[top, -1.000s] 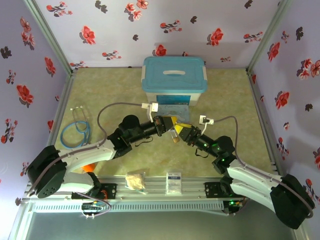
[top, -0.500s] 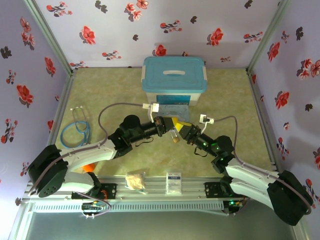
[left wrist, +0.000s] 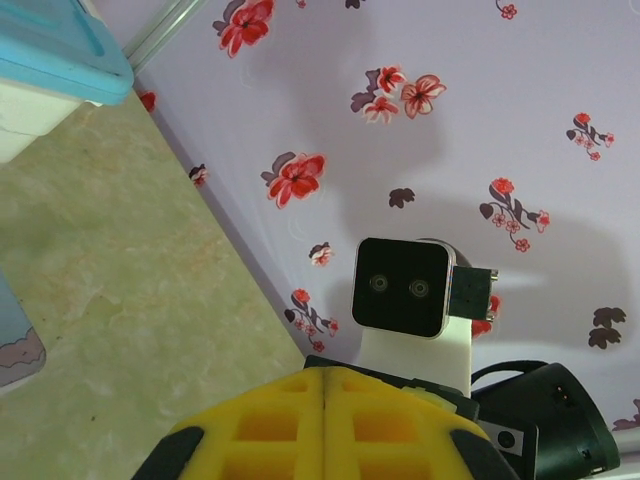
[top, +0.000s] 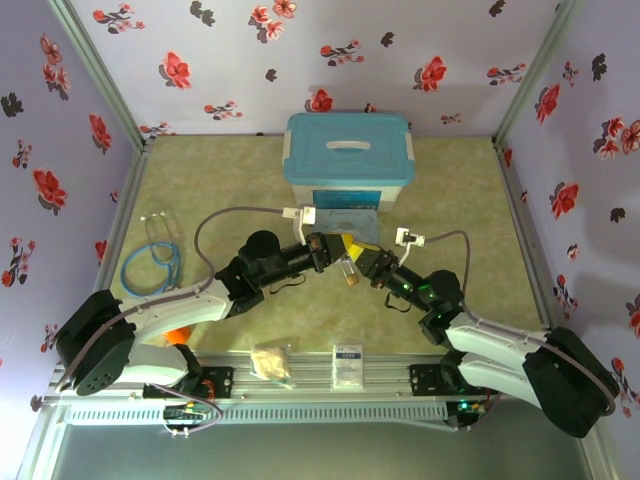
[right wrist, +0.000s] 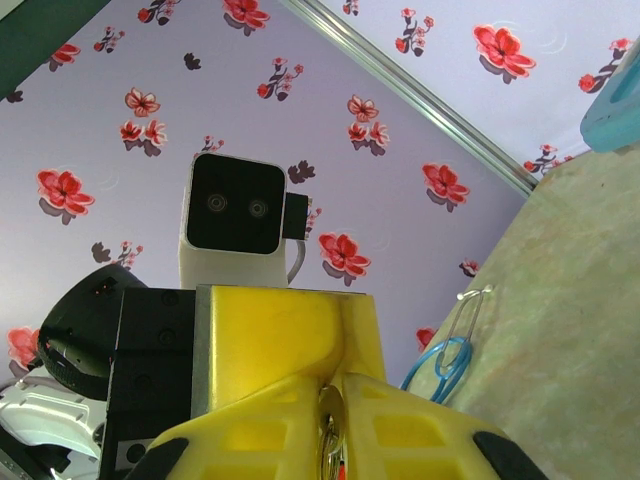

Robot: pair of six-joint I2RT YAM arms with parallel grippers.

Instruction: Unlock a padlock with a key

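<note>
My left gripper is to steady the padlock by holding its brass body still before my right gripper brings the key, because the padlock hangs loose by its shackle at the grey box's front edge.
My two grippers meet tip to tip in mid-table, just in front of the blue-lidded box [top: 348, 160]. The right gripper [top: 363, 259] [right wrist: 330, 405] has its yellow fingers closed on a small brass-gold piece with a thin silver loop, the key [right wrist: 331, 425]. Right against it, the left gripper [top: 338, 247] [right wrist: 345, 325] [left wrist: 325, 375] has its jaws pressed flat together, and nothing shows between them. The key's blade is hidden. The right arm's wrist camera [left wrist: 402, 286] faces the left wrist view from close up.
A blue stethoscope [top: 155, 255] [right wrist: 445, 360] lies by the left wall. A small tan thing [top: 350, 279] sits below the fingertips. A crumpled beige lump [top: 270, 360] and a white card [top: 347, 362] rest on the front rail. Flowered walls close three sides.
The right gripper has barely moved. Its jaws have narrowed onto the key. The left arm has stayed still.
</note>
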